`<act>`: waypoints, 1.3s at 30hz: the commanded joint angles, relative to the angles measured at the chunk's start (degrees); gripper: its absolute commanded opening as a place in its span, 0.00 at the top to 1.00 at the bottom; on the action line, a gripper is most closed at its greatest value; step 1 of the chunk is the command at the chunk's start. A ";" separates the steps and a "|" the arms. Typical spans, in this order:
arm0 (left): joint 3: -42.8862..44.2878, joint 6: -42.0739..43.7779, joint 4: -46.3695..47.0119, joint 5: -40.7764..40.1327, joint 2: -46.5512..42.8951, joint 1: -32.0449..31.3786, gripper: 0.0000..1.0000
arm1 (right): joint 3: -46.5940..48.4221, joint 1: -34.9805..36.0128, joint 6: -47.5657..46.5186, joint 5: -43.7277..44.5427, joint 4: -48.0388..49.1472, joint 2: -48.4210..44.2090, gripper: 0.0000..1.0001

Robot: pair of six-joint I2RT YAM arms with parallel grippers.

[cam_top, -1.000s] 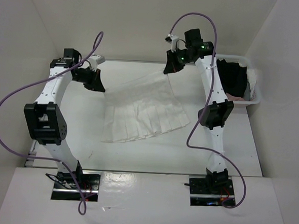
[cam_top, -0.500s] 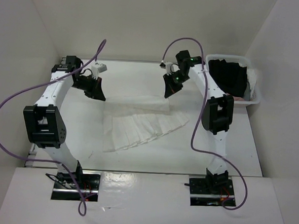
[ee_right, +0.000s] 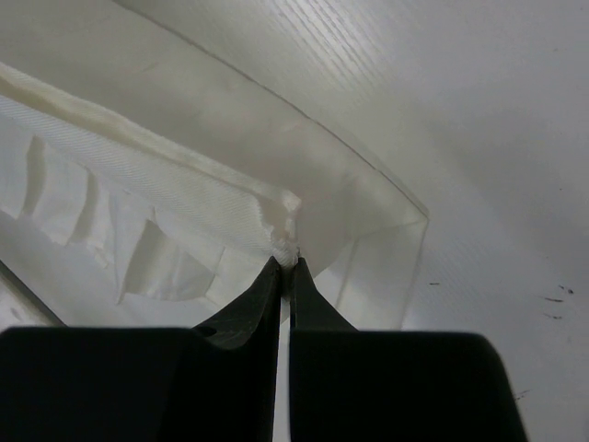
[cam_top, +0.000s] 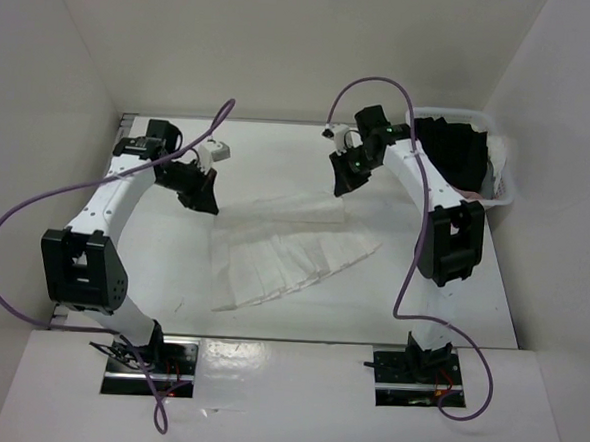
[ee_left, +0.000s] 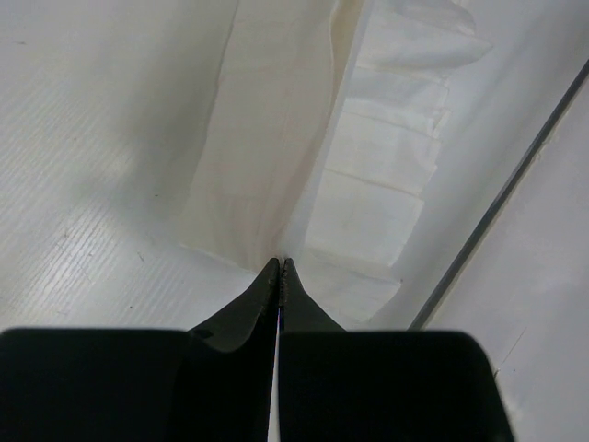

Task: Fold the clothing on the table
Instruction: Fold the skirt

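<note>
The pleated hem (cam_top: 289, 289) slopes toward the table's near edge, so both my grippers should tug the clothing toward the table's far edge (cam_top: 276, 130) to straighten the hem before folding.
The white pleated clothing (cam_top: 298, 256) lies mid-table (cam_top: 162, 263), its far edge lifted and doubled toward the pleated hem. My left gripper (cam_top: 206, 200) is shut on the far left corner. In the left wrist view the fabric (ee_left: 276, 138) runs away from the closed tips of that gripper (ee_left: 279, 263). My right gripper (cam_top: 339, 184) is shut on the far right corner. The right wrist view shows a bunched bit of cloth (ee_right: 287, 230) pinched at the tips of the right gripper (ee_right: 291, 263), with pleats (ee_right: 147, 258) hanging to the left.
A clear plastic bin (cam_top: 505, 194) stands at the table's far right, holding a black garment (cam_top: 459, 156) and a pink cloth (cam_top: 474, 196). White walls close in the back and sides. A grey rail (ee_left: 497, 207) crosses the left wrist view at the right.
Both grippers have come toward the near side and a little right, carrying the clothing's far edge over its pleated part. The whole garment has slid slightly right.
</note>
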 commanded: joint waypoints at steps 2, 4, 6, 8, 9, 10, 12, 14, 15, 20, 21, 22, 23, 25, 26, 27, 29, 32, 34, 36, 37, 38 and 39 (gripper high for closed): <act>-1.49 1.76 -2.12 -2.46 -2.73 -1.53 1.00 | -1.39 -0.82 -0.86 5.57 4.87 -3.57 1.00; -2.02 1.76 -2.12 -3.07 -3.87 -2.32 1.00 | -1.39 -0.82 -0.85 6.62 5.40 -3.57 1.00; -2.63 1.76 -2.12 -3.60 -4.40 -3.99 1.00 | 0.97 -0.82 -0.85 7.16 5.40 -3.57 1.00; -3.16 1.76 -2.12 -4.13 -4.93 -5.22 1.00 | 3.25 -1.35 -0.32 7.16 5.40 -3.04 1.00; -3.68 1.76 -2.12 -4.83 -4.93 -6.44 1.00 | 4.14 -1.35 0.20 7.16 5.40 -2.34 1.00; -3.69 1.76 -2.12 -5.44 -5.45 -7.06 1.00 | 5.62 -1.35 0.20 7.16 4.71 -1.64 1.00; -4.22 1.76 -2.12 -6.06 -5.46 -8.29 1.00 | 6.95 -1.87 0.20 7.16 4.18 -0.85 1.00; -4.22 0.98 -2.12 -6.67 -5.98 -8.30 1.00 | 8.44 -1.87 0.82 6.63 4.17 -0.23 1.00; -3.61 0.45 -0.98 -7.64 -5.99 -8.30 1.00 | 9.06 -1.87 1.52 6.63 4.17 0.47 1.00; -0.53 -2.45 2.98 -10.19 -3.98 -7.52 1.00 | 18.45 -1.87 3.89 6.10 3.39 6.34 1.00; 0.52 -2.45 3.68 -10.20 -3.18 -7.51 1.00 | 20.65 -1.87 4.68 6.10 2.86 7.67 1.00; 1.66 -4.37 4.21 -10.20 -1.26 -6.73 1.00 | 25.63 -1.87 4.69 6.10 1.55 9.08 1.00; 4.28 -5.26 4.82 -10.98 -0.28 -6.02 1.00 | 28.29 -1.87 5.47 6.10 0.84 12.22 1.00; 7.11 -6.92 6.05 -12.38 2.61 -5.41 1.00 | 38.47 -1.87 6.79 6.10 -2.66 15.84 1.00; 8.43 -7.72 7.36 -13.09 3.41 -5.40 1.00 | 42.95 -1.87 6.80 6.10 -4.51 20.64 1.00; 11.22 -8.42 8.07 -14.31 4.20 -5.40 1.00 | 55.26 -1.87 7.41 6.10 -6.88 23.82 1.00; 14.49 -10.71 9.22 -15.64 6.84 -4.79 1.00 | 63.21 -1.87 7.68 7.49 -10.78 29.20 1.00; 22.22 -12.20 9.75 -15.65 11.49 -3.47 1.00 | 63.56 -1.35 9.08 8.47 -9.02 30.53 1.00; 28.79 -12.74 9.22 -16.26 15.62 -2.86 1.00 | 64.70 -1.35 9.60 8.47 -9.01 31.32 1.00; 33.47 -14.31 7.82 -16.26 19.91 -2.24 1.00 | 65.93 -1.35 9.61 8.47 -8.40 31.94 1.00; 35.66 -14.84 7.29 -16.26 21.42 -1.63 1.00 | 65.93 -1.87 10.22 8.47 -8.39 31.94 1.00; 37.95 -15.63 7.29 -16.26 22.83 -1.62 1.00 | 65.93 -1.87 10.22 8.47 -8.39 32.46 1.00; 42.76 -15.64 6.42 -16.26 25.80 -0.93 1.00 | 66.45 -1.87 10.22 8.47 -8.39 32.47 1.00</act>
